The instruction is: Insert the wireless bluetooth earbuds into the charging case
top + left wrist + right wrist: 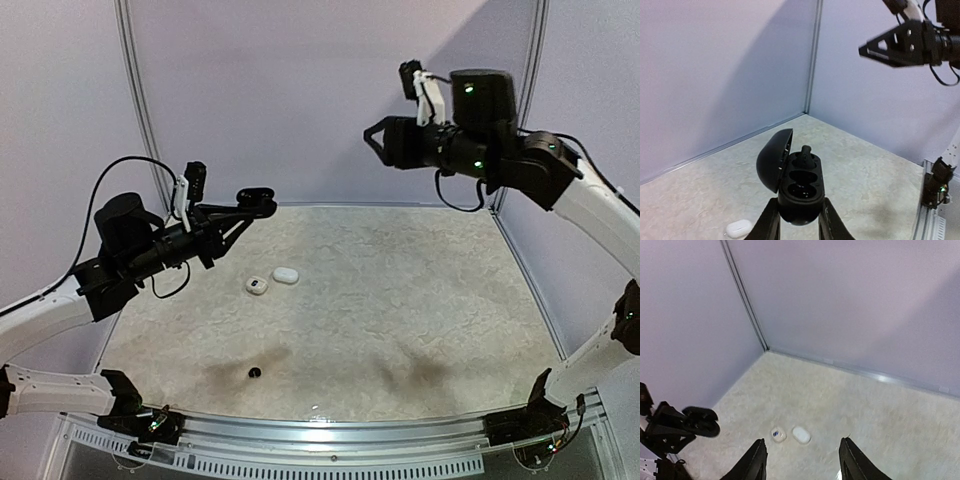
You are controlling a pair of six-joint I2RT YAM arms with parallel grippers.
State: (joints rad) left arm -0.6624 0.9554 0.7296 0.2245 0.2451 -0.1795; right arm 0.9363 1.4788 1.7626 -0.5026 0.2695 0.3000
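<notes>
My right gripper should move next toward the second black earbud [255, 372] until its fingers close on it, because the near socket [801, 190] is empty and that earbud lies free.
My left gripper [799, 220] is shut on the black charging case [800, 187] and holds it up in the air with its lid swung open to the left. A black earbud [806, 156] sticks up from the far socket, while the near socket shows empty. In the top view the case [257, 203] hangs above the table's left side. A second small black earbud [254, 373] lies on the table near the front. My right gripper [372, 135] is raised high at the back right. In its own wrist view the right gripper [802, 465] is open, with nothing between its fingers.
Two white cases lie left of the table's centre: an oval one [285, 274] and a rounder one with a blue mark [257, 286]. Both show in the right wrist view, oval case [801, 435] and round case [778, 434]. Walls close off the back and sides.
</notes>
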